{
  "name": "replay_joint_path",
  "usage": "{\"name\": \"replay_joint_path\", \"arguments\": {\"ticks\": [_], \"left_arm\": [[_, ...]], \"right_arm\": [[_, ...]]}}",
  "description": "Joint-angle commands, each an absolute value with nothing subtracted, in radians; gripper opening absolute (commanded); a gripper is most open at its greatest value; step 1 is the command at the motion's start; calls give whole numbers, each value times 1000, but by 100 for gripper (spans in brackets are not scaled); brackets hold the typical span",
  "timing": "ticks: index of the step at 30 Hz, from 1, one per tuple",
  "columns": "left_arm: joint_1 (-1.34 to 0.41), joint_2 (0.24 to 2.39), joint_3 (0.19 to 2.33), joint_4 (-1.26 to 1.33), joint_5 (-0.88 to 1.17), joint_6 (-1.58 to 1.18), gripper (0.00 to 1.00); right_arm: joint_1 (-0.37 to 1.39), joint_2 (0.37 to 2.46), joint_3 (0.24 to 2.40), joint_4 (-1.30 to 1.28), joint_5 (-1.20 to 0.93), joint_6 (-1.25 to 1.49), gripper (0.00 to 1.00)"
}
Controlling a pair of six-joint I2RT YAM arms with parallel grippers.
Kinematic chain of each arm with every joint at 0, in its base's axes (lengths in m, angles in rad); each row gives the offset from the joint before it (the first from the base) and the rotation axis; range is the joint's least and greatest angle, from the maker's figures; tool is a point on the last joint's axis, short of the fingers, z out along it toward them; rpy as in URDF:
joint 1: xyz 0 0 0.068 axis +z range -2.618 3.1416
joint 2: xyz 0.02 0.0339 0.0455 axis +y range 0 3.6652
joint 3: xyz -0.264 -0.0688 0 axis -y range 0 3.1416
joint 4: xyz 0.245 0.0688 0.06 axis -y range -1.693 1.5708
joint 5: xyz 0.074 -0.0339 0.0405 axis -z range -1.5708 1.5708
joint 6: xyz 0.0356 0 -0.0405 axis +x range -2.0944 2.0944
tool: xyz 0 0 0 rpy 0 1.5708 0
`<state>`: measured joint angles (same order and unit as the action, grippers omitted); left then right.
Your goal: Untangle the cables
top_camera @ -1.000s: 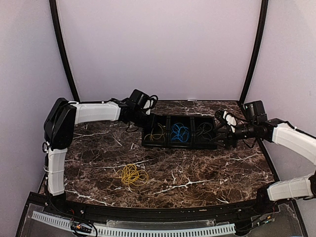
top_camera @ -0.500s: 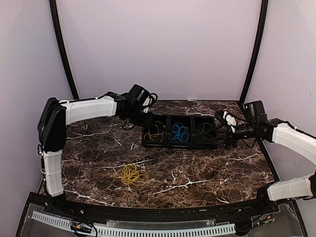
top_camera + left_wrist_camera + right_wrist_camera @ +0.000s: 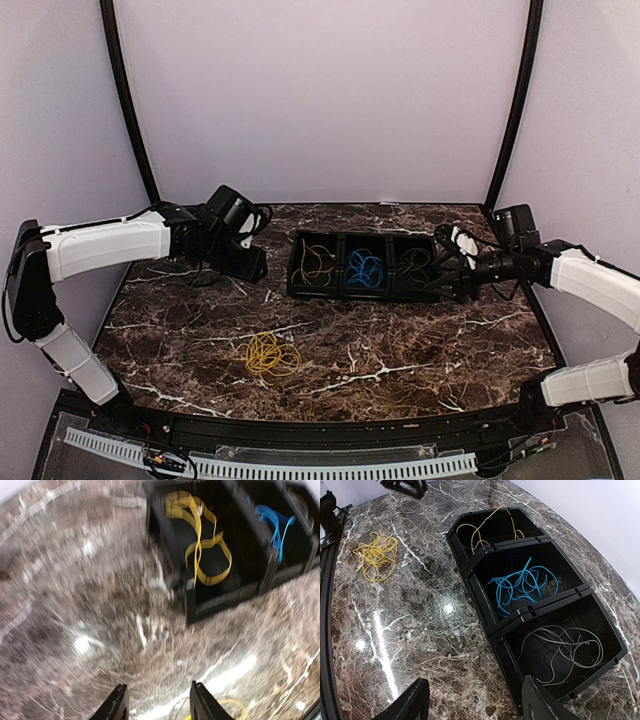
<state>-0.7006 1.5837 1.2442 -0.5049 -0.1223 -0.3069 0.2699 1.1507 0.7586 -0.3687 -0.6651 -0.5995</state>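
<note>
The loose yellow coil (image 3: 272,354) is lying clear of the tray, so the robot's left gripper stays on its way to the coil's outer loop (image 3: 249,357) until its fingers close on the loop.
A black three-compartment tray (image 3: 296,280) stands at the back of the marble table. Its left bin holds a yellow cable (image 3: 316,265), the middle one a blue cable (image 3: 364,268), the right one a grey-black cable (image 3: 415,263). Another yellow coil (image 3: 270,353) lies loose on the table in front. My left gripper (image 3: 250,262) hangs left of the tray, open and empty. In its blurred wrist view the left gripper (image 3: 159,705) is over bare marble, with the tray's yellow cable (image 3: 200,540) ahead. My right gripper (image 3: 445,275) is open at the tray's right end, and the right gripper (image 3: 476,702) holds nothing.
Lilac walls close in the table at the back and both sides, with black posts in the corners. A black rail (image 3: 300,430) runs along the near edge. The right wrist view shows the loose yellow coil (image 3: 376,552) far left of the tray wall (image 3: 475,592).
My left gripper opened at the tray's left bin and swung away to the left, leaving the yellow cable in that bin. The right arm stayed still.
</note>
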Motion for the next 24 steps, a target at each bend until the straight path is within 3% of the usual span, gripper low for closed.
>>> {"name": "replay_joint_path", "arguments": {"ticks": [1,10,24], "left_arm": [[-721,1524,1080,-512,27,-339,43],[-839,1469,931,-535,53,-406,38],[-850,1242,744,-593,-33,-553,41]], "right_arm": [[264,1140,766,-370,-700,-613,65],[265,1162,770,-378,-712,-615,65],[266,1185,773,-380,-717,-617,65]]}}
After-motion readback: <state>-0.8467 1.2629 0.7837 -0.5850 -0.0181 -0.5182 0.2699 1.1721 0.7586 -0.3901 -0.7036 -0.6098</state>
